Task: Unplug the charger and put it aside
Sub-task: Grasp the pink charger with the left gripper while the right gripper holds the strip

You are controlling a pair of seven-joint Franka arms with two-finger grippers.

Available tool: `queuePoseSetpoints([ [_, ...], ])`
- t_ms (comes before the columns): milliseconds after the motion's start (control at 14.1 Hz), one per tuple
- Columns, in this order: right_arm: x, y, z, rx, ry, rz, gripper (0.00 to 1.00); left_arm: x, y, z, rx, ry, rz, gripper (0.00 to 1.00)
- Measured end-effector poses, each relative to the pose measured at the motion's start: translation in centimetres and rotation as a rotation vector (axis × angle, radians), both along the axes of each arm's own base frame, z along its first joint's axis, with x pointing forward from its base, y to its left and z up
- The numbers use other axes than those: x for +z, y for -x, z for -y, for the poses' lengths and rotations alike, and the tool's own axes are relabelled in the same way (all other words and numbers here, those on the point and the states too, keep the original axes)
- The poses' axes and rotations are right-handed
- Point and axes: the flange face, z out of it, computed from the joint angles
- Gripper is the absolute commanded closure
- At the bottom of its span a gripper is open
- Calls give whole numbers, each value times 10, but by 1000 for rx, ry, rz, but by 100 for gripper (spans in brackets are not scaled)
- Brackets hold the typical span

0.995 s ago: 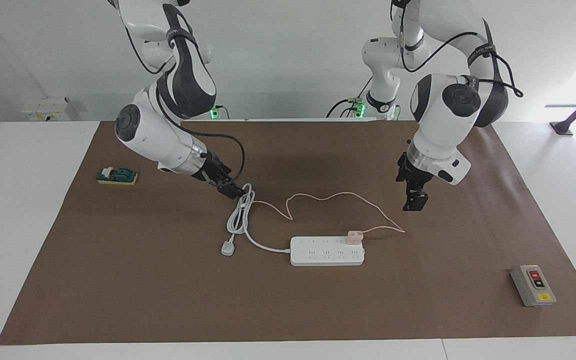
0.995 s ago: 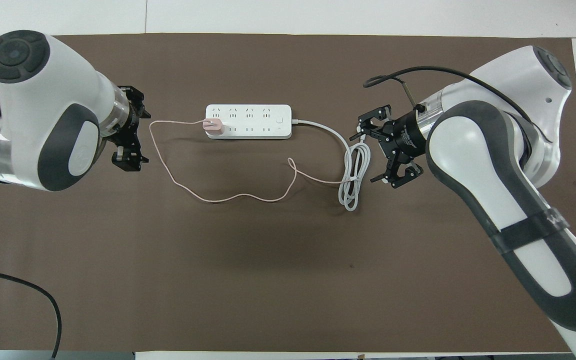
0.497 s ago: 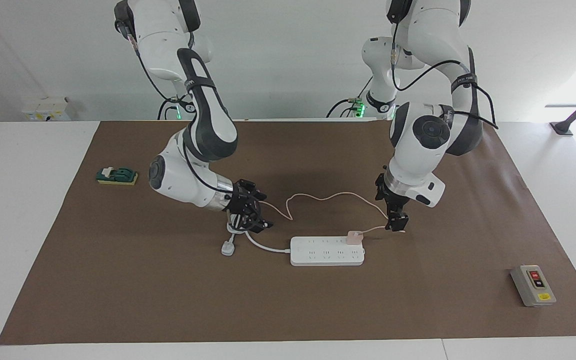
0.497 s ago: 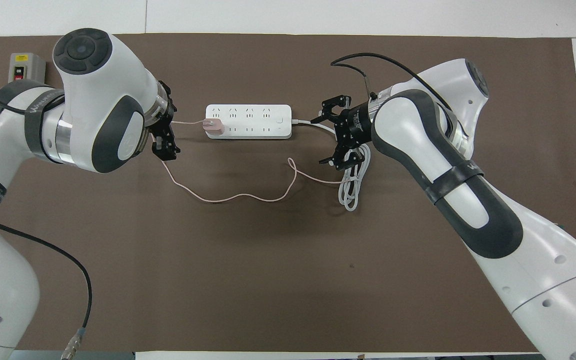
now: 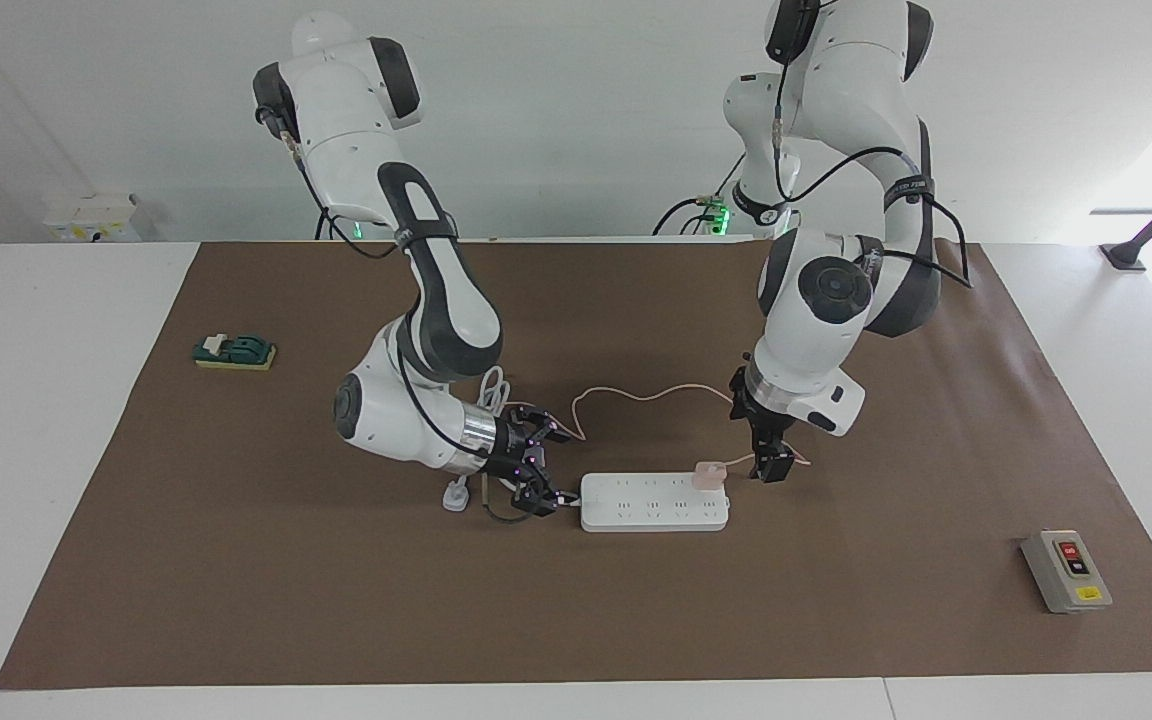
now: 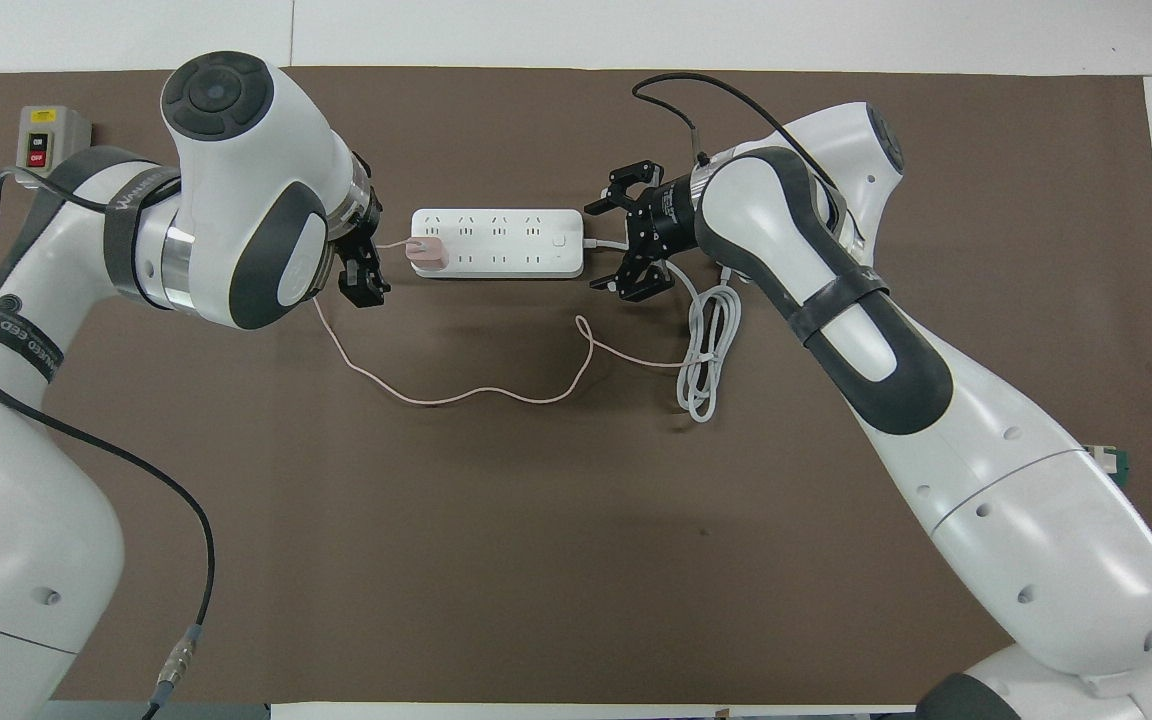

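The pink cable point(image 6: 464, 396) lies in loose bends, so I expect the coiled white cord point(image 6: 710, 350) to stay in place when the robot pulls the charger out and carries it aside.
The pale pink charger point(image 5: 709, 475) point(image 6: 426, 252) is plugged into the white power strip point(image 5: 654, 502) point(image 6: 496, 243) at the end toward the left arm. Its thin pink cable point(image 5: 636, 395) point(image 6: 476, 398) loops over the mat nearer to the robots. My left gripper point(image 5: 764, 450) point(image 6: 368, 245) is open, low beside the charger, astride the cable and not touching the cube. My right gripper point(image 5: 556, 467) point(image 6: 604, 245) is open, low at the strip's other end, astride the thick white cord where it leaves the strip.
The strip's white cord point(image 6: 706, 350) lies coiled nearer to the robots and ends in a white round plug point(image 5: 454, 497). A grey switch box point(image 5: 1066, 570) point(image 6: 41, 140) sits toward the left arm's end. A green switch point(image 5: 234, 352) sits toward the right arm's end.
Both grippers have come down and moved in toward the power strip, the left one to the charger's end, the right one to the cord's end. The charger and strip have not moved.
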Motion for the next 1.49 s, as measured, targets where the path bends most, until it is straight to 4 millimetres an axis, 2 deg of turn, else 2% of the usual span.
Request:
queuePoseSetpoints([
  [213, -19, -8, -16, -10, -36, -15, 0, -2, -2, 5, -6, 3, 3, 0],
  [569, -24, -18, -24, -26, -68, -10, 0, -11, -1, 21, -9, 12, 16, 0],
  [924, -37, -15, -40, -16, -64, -11, 0, -19, 1, 40, 34, 5, 48, 0],
  [1137, -40, -15, -42, -15, -64, -10, 0, -32, 4, 49, 40, -19, 48, 0],
  [1492, -48, -16, -42, -3, -64, -2, 1, -43, 3, 51, 33, -29, 49, 0],
])
